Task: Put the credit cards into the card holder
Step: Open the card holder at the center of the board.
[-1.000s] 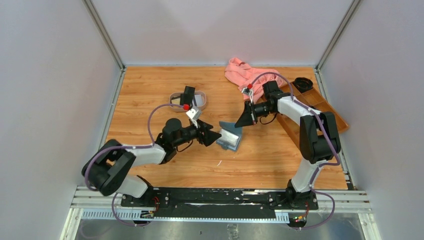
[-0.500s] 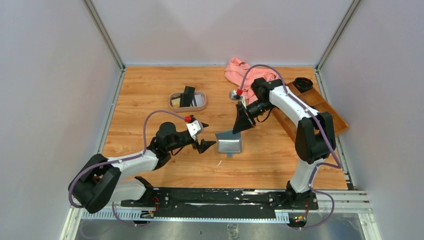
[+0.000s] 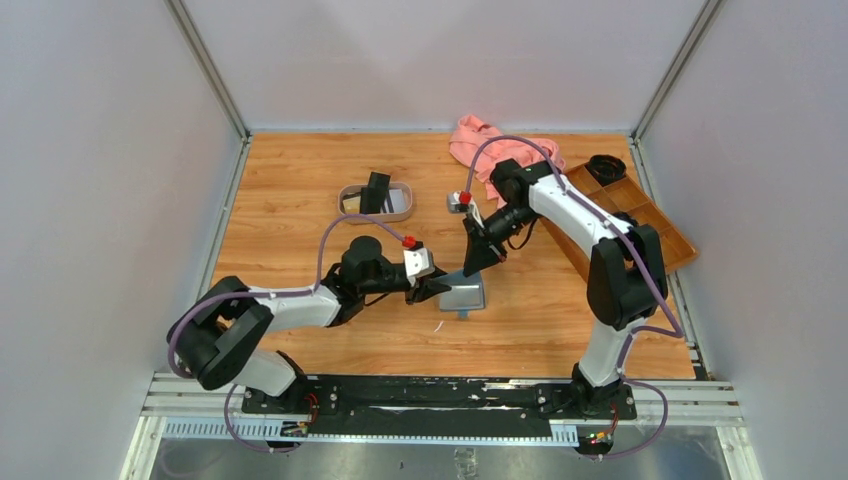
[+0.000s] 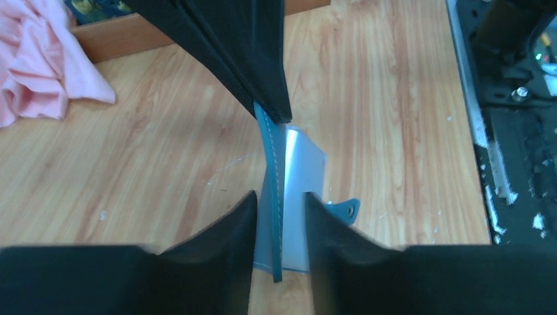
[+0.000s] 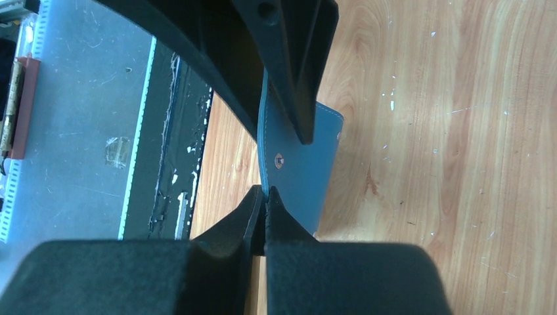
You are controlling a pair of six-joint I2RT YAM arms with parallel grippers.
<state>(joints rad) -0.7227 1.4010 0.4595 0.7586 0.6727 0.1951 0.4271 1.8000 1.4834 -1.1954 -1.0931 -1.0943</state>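
The robot's right gripper is keeping the card holder's flap upright (image 4: 272, 161), so the left gripper should take the flap and keep it open before the right gripper opens the inner sleeves (image 4: 305, 170).
The teal-blue card holder (image 3: 464, 295) lies open on the table with one flap lifted upright. My right gripper (image 3: 474, 262) is shut on the top edge of that flap (image 5: 265, 192). In the left wrist view the flap's teal edge (image 4: 269, 164) stands beside the paler blue inside (image 4: 303, 172). My left gripper (image 4: 279, 197) is open, with its fingers on either side of the holder's near edge. It also shows in the top view (image 3: 437, 284). A black card (image 3: 377, 188) stands in the oval tray (image 3: 346, 192); I cannot make out whether there are other credit cards.
A pink cloth (image 3: 492, 143) lies at the back. A brown compartmented wooden box (image 3: 640, 215) with a black round item (image 3: 606, 166) sits at the right. The holder's snap tab (image 4: 346, 208) rests on the wood.
My left gripper moved right up to the card holder and now straddles its near edge. My right gripper shifted slightly left and down, still holding the flap.
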